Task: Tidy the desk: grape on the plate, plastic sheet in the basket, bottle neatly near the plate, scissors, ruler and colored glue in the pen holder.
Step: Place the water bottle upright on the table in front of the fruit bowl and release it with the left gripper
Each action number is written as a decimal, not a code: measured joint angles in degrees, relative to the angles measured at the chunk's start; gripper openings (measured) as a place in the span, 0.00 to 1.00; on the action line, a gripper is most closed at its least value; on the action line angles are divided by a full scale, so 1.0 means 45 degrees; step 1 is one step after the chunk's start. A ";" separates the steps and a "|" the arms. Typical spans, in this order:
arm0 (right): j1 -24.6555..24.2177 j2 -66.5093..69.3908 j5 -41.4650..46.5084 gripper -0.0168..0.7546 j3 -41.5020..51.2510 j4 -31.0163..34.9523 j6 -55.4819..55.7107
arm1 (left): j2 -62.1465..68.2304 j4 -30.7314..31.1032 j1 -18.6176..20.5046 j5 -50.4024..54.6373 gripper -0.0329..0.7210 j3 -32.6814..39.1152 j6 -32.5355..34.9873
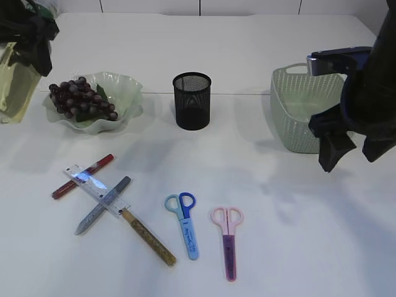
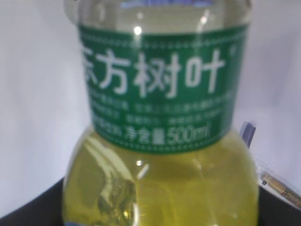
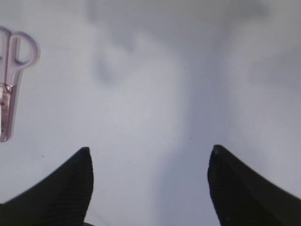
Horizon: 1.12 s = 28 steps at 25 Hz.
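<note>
The robot's left gripper is holding the bottle (image 1: 17,86) at a slant, high beside the plate, so it should turn the bottle upright and lower it to the spot before the plate (image 1: 57,157).
The bottle (image 2: 160,117), filled with yellow drink and wrapped in a green label, fills the left wrist view. My left gripper (image 1: 28,43) is shut on it at the table's far left, beside the plate (image 1: 127,93). The grape bunch (image 1: 80,99) lies on that plate. A ruler (image 1: 96,189) lies crossed with red (image 1: 82,176), silver (image 1: 103,205) and gold (image 1: 148,237) glue sticks. Blue scissors (image 1: 184,223) and pink scissors (image 1: 228,238) lie at the front. My right gripper (image 3: 149,153) hangs open and holds nothing over bare table, right of the pink scissors (image 3: 11,80). The plastic sheet is hidden.
The black mesh pen holder (image 1: 192,100) stands at the centre back. A pale green basket (image 1: 297,111) sits at the right, just behind my right gripper (image 1: 349,158). White table surrounds everything.
</note>
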 joint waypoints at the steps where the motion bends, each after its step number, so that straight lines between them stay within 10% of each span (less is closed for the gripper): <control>1: 0.0000 0.0000 -0.0159 0.78 0.0000 -0.0101 0.0143 | -0.0102 0.0023 0.0031 -0.0046 0.64 0.0000 -0.0140; 12: 0.0000 -0.0788 -0.2168 0.78 0.1280 -0.0527 0.0645 | -0.2151 0.0800 0.0684 -0.2896 0.64 0.1187 -0.1844; 28: 0.0000 -0.3711 -0.5464 0.78 0.3676 -0.3135 0.1860 | -0.5462 0.2641 0.1625 -1.5850 0.64 1.1231 -0.4201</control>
